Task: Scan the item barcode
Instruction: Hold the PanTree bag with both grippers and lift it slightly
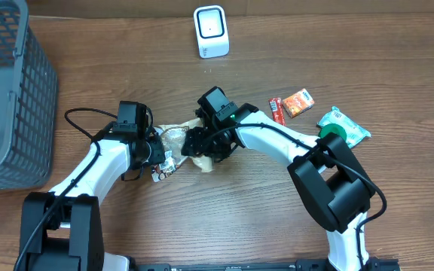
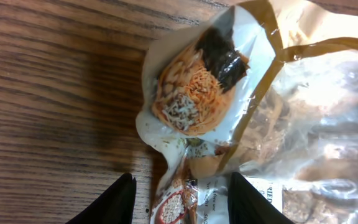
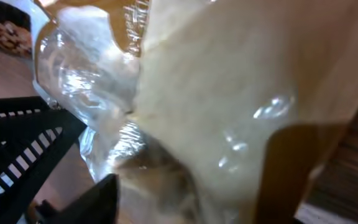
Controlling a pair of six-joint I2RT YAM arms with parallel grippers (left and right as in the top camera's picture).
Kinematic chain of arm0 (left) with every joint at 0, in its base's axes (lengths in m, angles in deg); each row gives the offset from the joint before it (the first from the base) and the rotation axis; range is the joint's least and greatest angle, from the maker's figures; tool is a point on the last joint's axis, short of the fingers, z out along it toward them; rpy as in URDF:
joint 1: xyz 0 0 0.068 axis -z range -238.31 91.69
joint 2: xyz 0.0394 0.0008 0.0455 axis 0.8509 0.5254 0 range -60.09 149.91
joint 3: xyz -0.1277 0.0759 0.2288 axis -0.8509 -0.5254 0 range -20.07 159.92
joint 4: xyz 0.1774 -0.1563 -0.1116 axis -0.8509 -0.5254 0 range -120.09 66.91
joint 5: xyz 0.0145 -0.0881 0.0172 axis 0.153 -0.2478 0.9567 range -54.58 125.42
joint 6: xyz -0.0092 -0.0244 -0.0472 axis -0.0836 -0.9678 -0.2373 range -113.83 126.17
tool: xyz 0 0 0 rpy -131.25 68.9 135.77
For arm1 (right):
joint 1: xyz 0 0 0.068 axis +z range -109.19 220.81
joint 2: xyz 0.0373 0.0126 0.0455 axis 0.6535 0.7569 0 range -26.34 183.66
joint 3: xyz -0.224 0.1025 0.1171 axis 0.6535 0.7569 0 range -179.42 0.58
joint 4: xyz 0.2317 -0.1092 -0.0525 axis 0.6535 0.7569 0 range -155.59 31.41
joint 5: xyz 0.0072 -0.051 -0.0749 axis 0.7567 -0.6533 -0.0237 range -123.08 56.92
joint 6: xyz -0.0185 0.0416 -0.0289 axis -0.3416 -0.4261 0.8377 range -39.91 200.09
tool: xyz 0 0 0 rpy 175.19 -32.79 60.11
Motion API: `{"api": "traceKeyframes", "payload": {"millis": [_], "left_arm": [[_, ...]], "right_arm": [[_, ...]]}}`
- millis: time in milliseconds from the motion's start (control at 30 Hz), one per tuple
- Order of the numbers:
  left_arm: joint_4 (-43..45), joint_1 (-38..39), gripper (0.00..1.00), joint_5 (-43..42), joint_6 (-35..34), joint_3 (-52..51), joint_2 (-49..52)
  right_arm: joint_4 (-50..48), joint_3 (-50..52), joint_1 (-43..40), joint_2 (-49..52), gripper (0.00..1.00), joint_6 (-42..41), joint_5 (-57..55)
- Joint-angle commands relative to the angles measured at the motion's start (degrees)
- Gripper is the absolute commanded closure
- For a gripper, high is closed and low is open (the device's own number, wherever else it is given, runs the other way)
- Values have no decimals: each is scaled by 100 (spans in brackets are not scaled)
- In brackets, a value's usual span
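My right gripper should open its fingers and take hold of the tan end (image 1: 203, 163) again squarely while my left gripper stays open at the other end, because the packet's tan side (image 3: 176, 165) is bunched up crooked at my right gripper's fingers.
The item is a crinkly clear and tan food packet (image 1: 175, 139) at the table's middle, between both arms. My left gripper (image 1: 160, 154) is open at its left end. In the left wrist view the packet (image 2: 197, 93) shows a picture of food, and its lower end sits between the black fingers of the left gripper (image 2: 182, 199). My right gripper (image 1: 202, 147) is on the packet's right end. The packet (image 3: 229, 93) fills the right wrist view, where one finger (image 3: 101, 199) rests against it and the other is hidden. A white scanner (image 1: 211, 31) stands at the back. No barcode shows.
A grey mesh basket (image 1: 6, 90) stands at the far left. A red stick packet (image 1: 276, 111), an orange packet (image 1: 298, 102) and a green packet (image 1: 343, 126) lie to the right. The left arm's black frame (image 3: 17, 137) crosses the right wrist view.
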Motion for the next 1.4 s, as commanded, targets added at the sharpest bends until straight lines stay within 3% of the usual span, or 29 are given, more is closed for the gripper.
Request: {"api": "traceKeyframes", "payload": {"millis": [0,200,300,367,500,533,567,633,833,1033,1200,1267,1367], "left_arm": [[-22,46,59,55,133,-101,260],[-20,46,59,55,133,-101,260],[-20,46,58,55,133,-101,260],[-20,46,58,57,133,-101,260],[-20,46,57,57,133,-101,260],[-20,46,57,57,133,-101,260],[-20,46,57,57,133,-101,260],[-15,46,57,57,133,-101,260],[24,46,57,57,133,-101,260],[24,46,56,57,133,-101,260],[22,46,57,57,133,-101,260],[22,46,57,57,133,-101,260],[22,46,56,57,133,-101,260]], "right_arm": [[-260,39,28,74,57,-2,737],[-623,39,13,74,63,-9,1156],[-592,39,11,74,80,-4,1161],[-564,39,11,74,85,-2,1180],[-417,39,-22,74,85,140,1198],[-372,39,-50,74,82,186,1196],[-289,39,-125,74,69,258,1196],[-251,39,-221,74,61,256,1191],[-385,39,-350,74,60,160,929],[-466,39,-348,74,27,-50,804],[-629,39,-348,74,23,-74,741],[-634,39,-358,74,16,-247,308],[-678,39,-358,74,12,-243,291]]}}
